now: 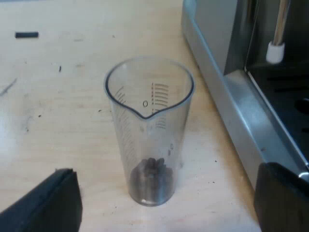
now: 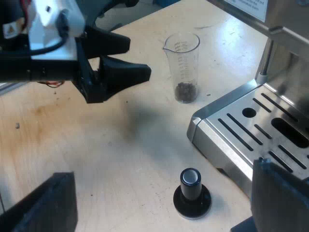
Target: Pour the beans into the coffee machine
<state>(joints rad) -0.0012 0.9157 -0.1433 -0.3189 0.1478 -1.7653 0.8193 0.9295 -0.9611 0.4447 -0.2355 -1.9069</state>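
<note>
I expect the measuring glass (image 1: 150, 130) to empty fully when I pour, because the dark coffee beans (image 1: 152, 179) are in a small loose pile below sides that get wider.
A clear measuring glass (image 1: 148, 130) stands upright on the wooden table, with a small heap of dark coffee beans (image 1: 151, 178) at its bottom. My left gripper (image 1: 168, 173) is open, its two black fingers spread wide with the glass a short way ahead of them, untouched. In the right wrist view the left gripper (image 2: 138, 58) hovers above the table a little short of the measuring glass (image 2: 182, 67). My right gripper (image 2: 163, 170) is open and holds nothing, high over the table near the machine's drip tray (image 2: 251, 130).
The espresso machine's steel body (image 1: 227, 43) rises close beside the glass, with its steam wand (image 1: 276, 50) over the tray. A tamper with a black knob (image 2: 191, 193) stands on the table by the tray's corner. A small black piece (image 1: 26, 35) lies farther off.
</note>
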